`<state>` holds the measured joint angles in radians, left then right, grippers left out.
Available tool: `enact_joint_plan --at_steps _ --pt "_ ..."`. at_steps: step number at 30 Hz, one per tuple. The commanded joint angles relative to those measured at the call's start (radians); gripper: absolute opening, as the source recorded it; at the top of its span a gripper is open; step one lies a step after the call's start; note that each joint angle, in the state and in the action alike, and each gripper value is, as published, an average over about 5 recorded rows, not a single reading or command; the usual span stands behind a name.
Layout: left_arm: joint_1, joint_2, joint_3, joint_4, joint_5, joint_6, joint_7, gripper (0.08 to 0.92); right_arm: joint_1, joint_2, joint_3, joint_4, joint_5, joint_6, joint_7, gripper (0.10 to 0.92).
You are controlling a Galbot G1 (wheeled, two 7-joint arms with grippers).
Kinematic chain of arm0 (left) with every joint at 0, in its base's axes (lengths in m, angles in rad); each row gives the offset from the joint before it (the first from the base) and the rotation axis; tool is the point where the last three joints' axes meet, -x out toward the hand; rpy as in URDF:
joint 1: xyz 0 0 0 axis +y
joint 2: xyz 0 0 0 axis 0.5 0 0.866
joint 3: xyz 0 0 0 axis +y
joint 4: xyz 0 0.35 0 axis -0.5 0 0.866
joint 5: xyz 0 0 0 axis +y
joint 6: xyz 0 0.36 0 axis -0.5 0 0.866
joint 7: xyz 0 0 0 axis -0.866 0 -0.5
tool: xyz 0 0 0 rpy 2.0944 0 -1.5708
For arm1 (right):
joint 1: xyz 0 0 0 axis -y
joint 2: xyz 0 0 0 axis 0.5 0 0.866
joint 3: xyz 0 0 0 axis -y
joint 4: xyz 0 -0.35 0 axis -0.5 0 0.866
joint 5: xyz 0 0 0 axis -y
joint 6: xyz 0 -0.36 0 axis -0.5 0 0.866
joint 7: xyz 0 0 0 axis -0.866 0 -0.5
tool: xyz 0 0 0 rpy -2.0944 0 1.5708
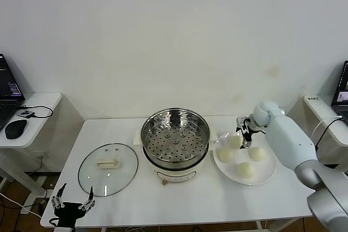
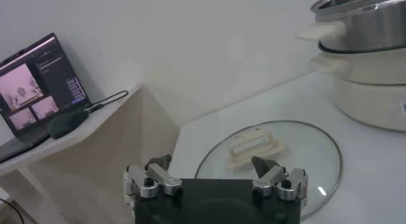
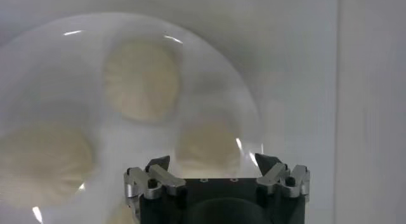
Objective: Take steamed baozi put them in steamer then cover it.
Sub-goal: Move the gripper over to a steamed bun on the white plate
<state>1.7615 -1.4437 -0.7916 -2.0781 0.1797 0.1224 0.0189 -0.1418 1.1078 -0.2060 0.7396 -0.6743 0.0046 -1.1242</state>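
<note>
I expect the bun at my right gripper (image 1: 236,141) to come up by itself when I lift it, because clear gaps (image 3: 175,131) separate the baozi on the plate.
The steamer (image 1: 175,139), a shiny steel pot with a bare perforated tray on a white base, stands mid-table and also shows in the left wrist view (image 2: 365,19). To its right, several cream-white baozi (image 1: 246,170) lie on a white plate (image 1: 267,171). My right gripper (image 1: 244,137) hangs open just above the plate's far-left bun (image 1: 234,142); its wrist view looks down on a bun (image 3: 206,146) between the open fingers of the gripper (image 3: 214,162). The glass lid (image 1: 107,168) lies flat left of the pot. My left gripper (image 1: 72,200) waits open at the table's front-left corner.
A side desk on the left holds a laptop (image 2: 38,85) and a black mouse (image 1: 16,129). Another desk with a laptop (image 1: 341,93) stands to the right. The lid's white handle (image 2: 250,144) lies just beyond my left gripper (image 2: 212,165).
</note>
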Motion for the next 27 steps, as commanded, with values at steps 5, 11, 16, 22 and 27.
enact_joint_plan --at_steps 5,11,16,22,27 --pt "-0.004 0.000 0.002 0.010 0.001 0.000 0.001 0.823 0.008 0.025 0.003 -0.052 -0.022 0.001 0.007 0.821" --pt "-0.008 -0.001 0.005 0.013 0.001 0.001 0.002 0.823 0.010 0.015 0.003 -0.056 -0.021 -0.005 -0.009 0.773" --pt "-0.013 -0.002 0.008 0.021 0.002 0.002 0.003 0.823 0.009 0.019 0.009 -0.073 -0.021 -0.008 -0.004 0.701" --pt "-0.018 -0.004 0.010 0.026 0.004 0.002 0.002 0.823 0.013 0.022 0.022 -0.089 -0.010 -0.010 0.007 0.534" --pt "-0.020 -0.004 0.011 0.027 0.004 0.002 0.002 0.823 0.022 0.009 0.024 -0.072 0.023 -0.016 0.009 0.457"
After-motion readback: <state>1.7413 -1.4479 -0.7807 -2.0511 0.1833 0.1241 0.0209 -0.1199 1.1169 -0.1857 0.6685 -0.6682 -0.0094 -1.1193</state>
